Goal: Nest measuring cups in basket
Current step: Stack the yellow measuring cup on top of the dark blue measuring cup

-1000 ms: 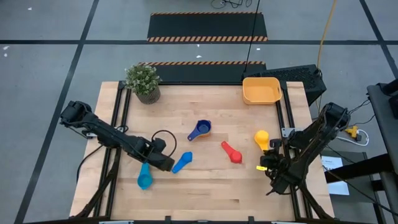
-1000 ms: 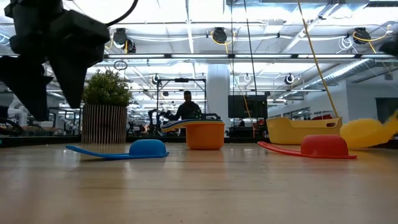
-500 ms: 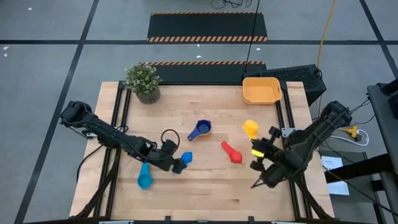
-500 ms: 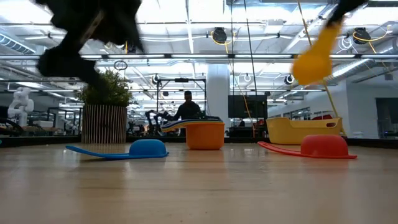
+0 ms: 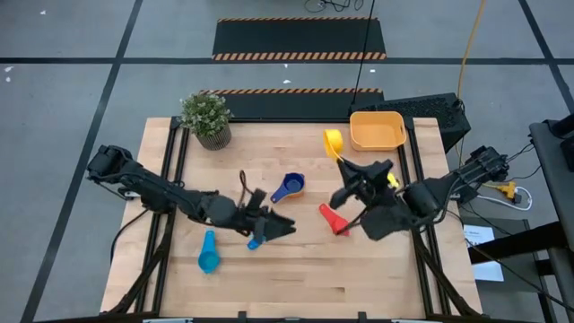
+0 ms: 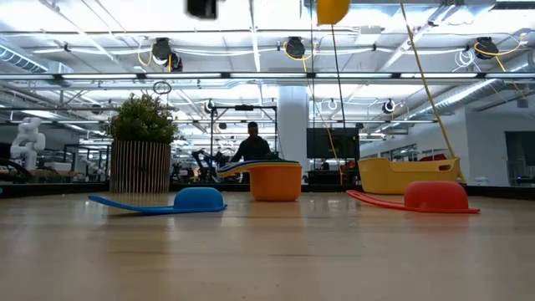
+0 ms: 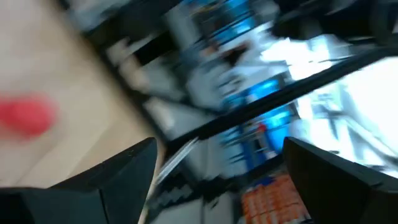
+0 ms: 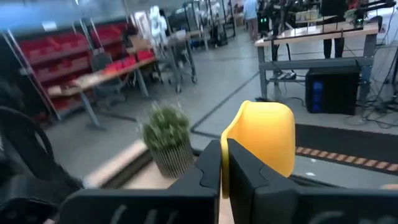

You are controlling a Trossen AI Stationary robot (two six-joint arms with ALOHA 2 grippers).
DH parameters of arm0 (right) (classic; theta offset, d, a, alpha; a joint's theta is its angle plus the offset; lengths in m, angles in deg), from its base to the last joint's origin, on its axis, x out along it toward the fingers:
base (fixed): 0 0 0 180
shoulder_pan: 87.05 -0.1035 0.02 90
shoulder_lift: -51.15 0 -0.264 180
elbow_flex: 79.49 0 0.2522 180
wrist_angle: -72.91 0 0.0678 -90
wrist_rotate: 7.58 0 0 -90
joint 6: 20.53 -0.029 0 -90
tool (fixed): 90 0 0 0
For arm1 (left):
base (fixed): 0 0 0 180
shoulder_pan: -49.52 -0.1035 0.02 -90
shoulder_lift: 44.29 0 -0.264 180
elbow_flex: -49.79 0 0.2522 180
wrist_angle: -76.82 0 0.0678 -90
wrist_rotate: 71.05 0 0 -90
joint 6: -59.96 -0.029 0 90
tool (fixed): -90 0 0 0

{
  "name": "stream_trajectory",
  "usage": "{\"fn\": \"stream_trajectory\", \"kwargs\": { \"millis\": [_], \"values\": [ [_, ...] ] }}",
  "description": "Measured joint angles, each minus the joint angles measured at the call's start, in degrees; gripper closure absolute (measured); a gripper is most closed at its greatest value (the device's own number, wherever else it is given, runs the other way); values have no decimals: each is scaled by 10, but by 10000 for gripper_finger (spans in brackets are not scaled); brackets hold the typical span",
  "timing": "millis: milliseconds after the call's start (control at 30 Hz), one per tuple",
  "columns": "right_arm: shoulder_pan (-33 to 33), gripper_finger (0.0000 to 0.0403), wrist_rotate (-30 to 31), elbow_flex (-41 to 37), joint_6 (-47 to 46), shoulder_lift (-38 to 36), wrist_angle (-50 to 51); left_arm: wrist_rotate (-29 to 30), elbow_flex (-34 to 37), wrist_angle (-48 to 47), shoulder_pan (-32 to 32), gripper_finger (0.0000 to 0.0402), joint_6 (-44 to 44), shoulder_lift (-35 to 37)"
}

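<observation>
The yellow cup's handle stands free next to the cup's bowl [image 5: 333,142], beyond my right gripper's fingers. My left gripper should keep going there until its fingers are on both sides of the handle [image 8: 225,167].
My right gripper [image 5: 343,164] is shut on the yellow measuring cup [image 5: 334,142], high above the table's far middle, just left of the yellow-orange basket [image 5: 377,131]. My left gripper [image 5: 285,228] stands open and level above the table's middle, with nothing between its fingers [image 7: 124,177]. The blue cup [image 5: 255,242] lies bowl down on the table under it. The teal cup [image 5: 208,255] lies at the near left and the red cup [image 5: 334,218] bowl down at the middle. A dark blue cup [image 5: 289,187] sits in an orange one [image 6: 276,182]. My right gripper pinches the yellow cup's handle [image 8: 231,163] between its two fingers. The fingers [image 8: 205,171] lie about level and come from the table's right side. The bowl [image 8: 264,140] stands out beyond the fingertips, and the cup is lifted clear of the table.
A potted plant [image 5: 206,117] stands at the far left corner. The basket stands on the table's far right corner. Bare wood lies along the near edge. A person [image 6: 252,144] shows in the room far behind the table.
My right gripper has risen high with the yellow cup, gone from the right edge toward the far middle, and rolled over. My left gripper has lifted off the blue cup's side, tipped from pointing down to level, and swung right. The blue cup stays where it was.
</observation>
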Motion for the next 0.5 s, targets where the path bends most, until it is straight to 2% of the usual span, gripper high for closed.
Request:
{"fn": "stream_trajectory", "kwargs": {
  "millis": [233,500],
  "values": [
    [18,403,-4,0,195,0,-352,-55,0,172,-67,53,-21,0],
    [44,403,-137,0,340,15,-695,-70,0,341,-122,53,-16,0]
  ]
}}
